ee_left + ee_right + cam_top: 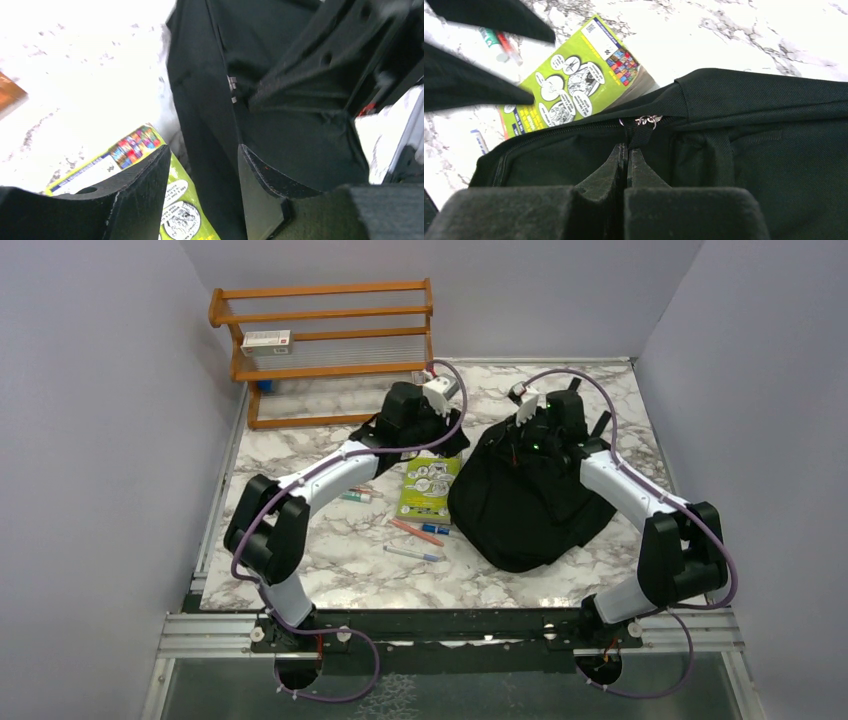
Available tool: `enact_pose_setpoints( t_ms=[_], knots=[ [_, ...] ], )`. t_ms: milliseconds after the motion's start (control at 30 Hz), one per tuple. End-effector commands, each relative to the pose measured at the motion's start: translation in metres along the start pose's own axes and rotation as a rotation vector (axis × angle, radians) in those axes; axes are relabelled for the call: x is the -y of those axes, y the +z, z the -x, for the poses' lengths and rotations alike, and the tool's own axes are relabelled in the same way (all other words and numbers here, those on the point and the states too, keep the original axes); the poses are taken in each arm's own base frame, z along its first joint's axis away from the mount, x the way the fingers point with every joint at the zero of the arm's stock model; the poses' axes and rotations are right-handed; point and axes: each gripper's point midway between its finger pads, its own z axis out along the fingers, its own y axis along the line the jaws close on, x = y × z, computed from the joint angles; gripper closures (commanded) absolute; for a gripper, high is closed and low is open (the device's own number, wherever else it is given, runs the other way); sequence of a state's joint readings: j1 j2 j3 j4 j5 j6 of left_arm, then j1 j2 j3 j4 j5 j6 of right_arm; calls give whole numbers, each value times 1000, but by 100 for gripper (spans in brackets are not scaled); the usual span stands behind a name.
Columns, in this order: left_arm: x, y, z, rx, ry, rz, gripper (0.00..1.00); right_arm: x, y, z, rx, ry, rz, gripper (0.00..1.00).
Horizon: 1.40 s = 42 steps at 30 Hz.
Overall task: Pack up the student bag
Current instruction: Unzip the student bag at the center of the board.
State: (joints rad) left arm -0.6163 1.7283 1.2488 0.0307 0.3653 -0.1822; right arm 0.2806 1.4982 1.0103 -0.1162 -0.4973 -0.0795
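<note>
The bag's soft edge [678, 89] bends at the zipper tab, so the robot's left gripper should pinch the fabric [729, 97] behind the tab and keep it steady while the right gripper pulls.
The student bag [525, 505], a large black soft backpack, lies on the marble table right of centre. My right gripper [629, 146] is shut on the black pull tab of the bag's zipper [647, 120], at the top edge of the bag [774, 150]. My left gripper [205, 170] stands open over the bag's left edge [200, 100], with black fabric below the gap and nothing gripped. Its fingers [474, 85] also show spread apart in the right wrist view. A green book [430, 485] lies flat just left of the bag, partly under my left fingers [145, 190].
Several pens [415, 530] and markers [358, 495] lie on the table left of the bag, near the green book [574, 85]. A wooden rack [330, 340] holding a small box [266, 340] stands at the back left. Grey walls enclose the table.
</note>
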Motion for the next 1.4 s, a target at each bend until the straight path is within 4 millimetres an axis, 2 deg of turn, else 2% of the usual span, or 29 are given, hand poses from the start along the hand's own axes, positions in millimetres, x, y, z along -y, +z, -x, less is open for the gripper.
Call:
enact_pose_setpoints(
  t_ms=[0,133,267,767,1267,1367],
  knots=[
    [5,-23,50,152,-65,-85,46,-31,-7,10,45,4,144,99],
    [0,-23,50,148,-93,-97,46,-57,-15,16,84,-3,280,99],
    [1,-19,46,135,-126,-110,46,-68,-19,14,91,-7,343,99],
    [2,18,7,-43,-330,-137,50,-66,-23,-2,113,-36,312,99],
    [28,48,-26,-154,-350,-178,49,-67,-26,-12,87,-29,308,99],
    [30,53,-39,-194,-353,-171,50,-67,-26,-9,89,-31,306,99]
  ],
)
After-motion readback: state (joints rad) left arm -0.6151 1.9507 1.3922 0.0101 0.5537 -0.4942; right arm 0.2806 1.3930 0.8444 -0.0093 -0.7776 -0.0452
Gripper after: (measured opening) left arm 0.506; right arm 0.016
